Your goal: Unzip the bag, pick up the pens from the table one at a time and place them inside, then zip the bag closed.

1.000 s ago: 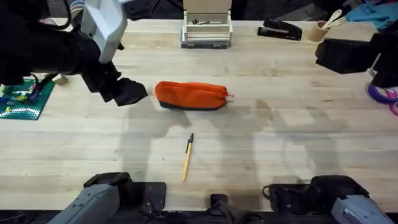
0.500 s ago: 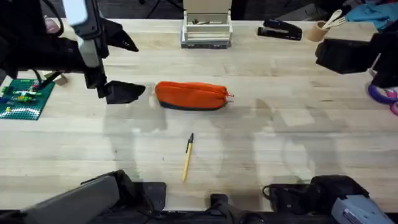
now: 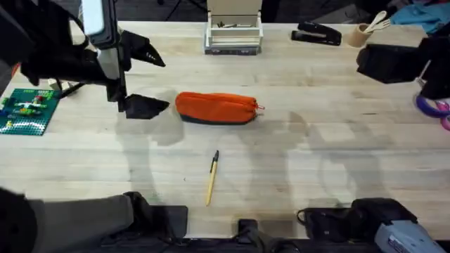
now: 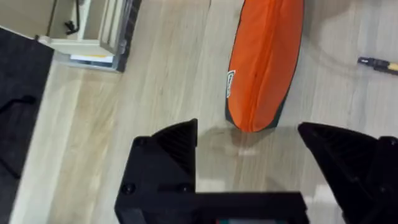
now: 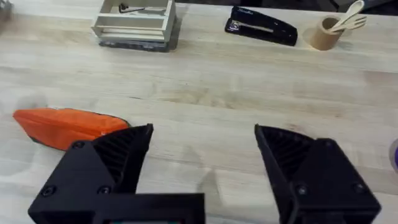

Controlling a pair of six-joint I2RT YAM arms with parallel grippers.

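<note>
The bag [image 3: 216,107] should open in a narrow slit along its top when I move the small pull toward my left gripper, because the seam [image 4: 264,62] runs lengthwise.
The orange bag [image 3: 216,108] lies lengthwise on the table [image 3: 316,161], its zipper shut and the small pull at its right end. My left gripper [image 3: 165,85] is open just off the bag's left end, its fingers spread wider than the pouch. In the left wrist view that end of the bag [image 4: 264,56] lies between and just beyond the left gripper [image 4: 247,127]. A tan-yellow pen [image 3: 212,177] with a black end lies alone in front of the bag. My right gripper [image 5: 202,134] hangs open, high at the far right, the bag [image 5: 62,127] well away from it.
A small tray organiser [image 3: 233,31], a black stapler [image 3: 316,33] and a cup of wooden utensils [image 3: 365,31] line the far edge. A green brick baseplate [image 3: 28,112] lies at the left edge. Bare wood surrounds the pen.
The left wrist has rolled, its fingers now stand wide apart, and it has edged slightly toward the bag's left end. Bag, pen and right arm have not moved.
</note>
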